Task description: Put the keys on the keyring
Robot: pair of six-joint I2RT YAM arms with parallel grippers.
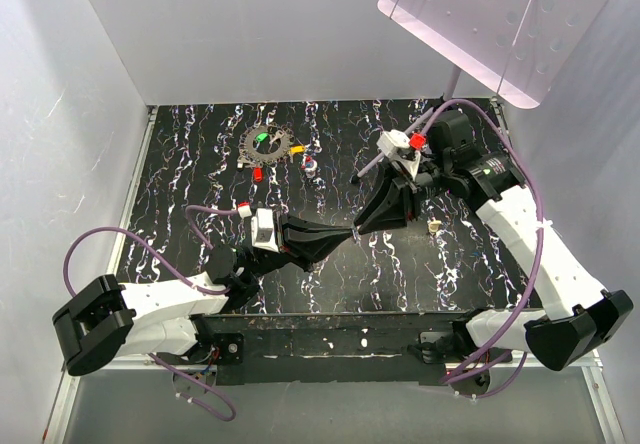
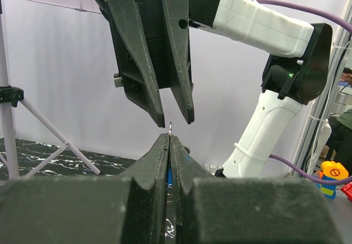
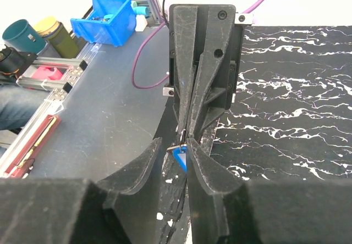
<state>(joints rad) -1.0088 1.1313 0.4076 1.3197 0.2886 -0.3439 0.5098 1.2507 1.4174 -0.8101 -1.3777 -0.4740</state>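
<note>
The key's blue cap (image 3: 180, 157) hangs below the left gripper's fingers, so the robot's right gripper should first take the key (image 3: 175, 147) and turn it, before the left gripper takes it.
My two grippers meet tip to tip above the middle of the table. My left gripper (image 1: 352, 235) (image 2: 170, 137) is shut on a blue-capped key (image 2: 170, 175); a thin metal end sticks out of its tips. My right gripper (image 1: 363, 227) (image 3: 177, 146) is open, its fingers on either side of the key's thin metal end (image 3: 180, 158). I cannot tell whether they touch it. The keyring (image 1: 268, 144), a spiky disc of grey keys, lies at the table's back left with a green-capped key (image 1: 262, 137) on it. A yellow-capped key (image 1: 297, 149) and a red-capped key (image 1: 257, 174) lie beside it.
A small red-white-blue object (image 1: 310, 164) lies right of the keyring. A small beige lump (image 1: 434, 226) sits under the right arm. A pink perforated board (image 1: 490, 14) on a stand overhangs the back right corner. White walls enclose the table.
</note>
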